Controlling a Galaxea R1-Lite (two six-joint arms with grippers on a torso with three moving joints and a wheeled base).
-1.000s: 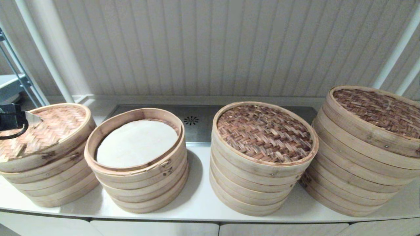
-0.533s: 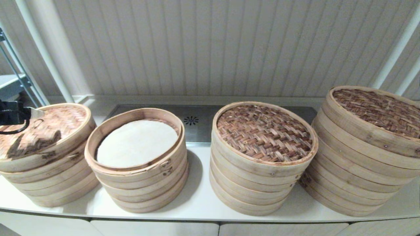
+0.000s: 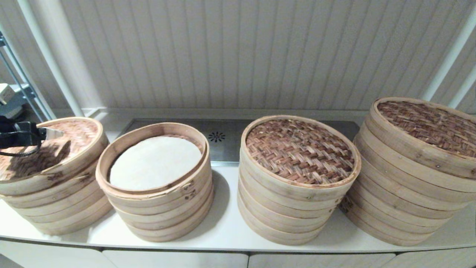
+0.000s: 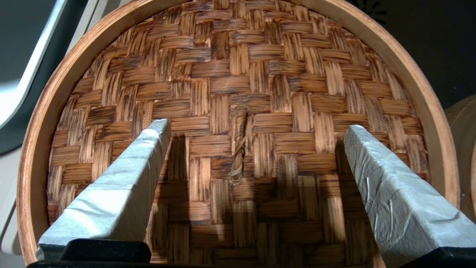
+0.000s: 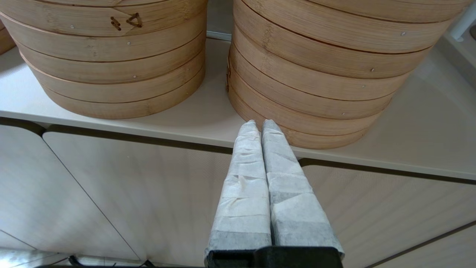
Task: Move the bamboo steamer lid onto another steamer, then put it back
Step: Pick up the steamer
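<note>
My gripper will find another woven lid hidden under the woven bamboo lid (image 3: 81, 134) it lifts, because the white liner (image 3: 156, 163) lies uncovered in its stack.
A woven bamboo lid (image 3: 55, 149) rests on the far-left steamer stack (image 3: 55, 201). My left gripper (image 3: 52, 133) hovers over that lid, open. In the left wrist view the gripper (image 4: 256, 128) spreads its taped fingers (image 4: 148, 149) either side of the lid's small twisted loop handle (image 4: 240, 145), a little above the weave (image 4: 260, 74), holding nothing. The second stack (image 3: 156, 190) has no lid and shows a white liner (image 3: 156, 160). My right gripper (image 5: 259, 124) is shut and empty, low in front of the counter edge, out of the head view.
Two more lidded stacks stand to the right, one in the middle (image 3: 297, 178) and a taller one at far right (image 3: 412, 167). A steel drain panel (image 3: 223, 139) lies behind them. A metal rack (image 3: 15, 93) stands at the far left. Cabinet fronts (image 5: 148, 193) lie below the counter.
My left gripper has come down slightly toward the far-left lid and shifted a bit right; its shadow on the weave has grown. The lid and stacks have stayed still.
</note>
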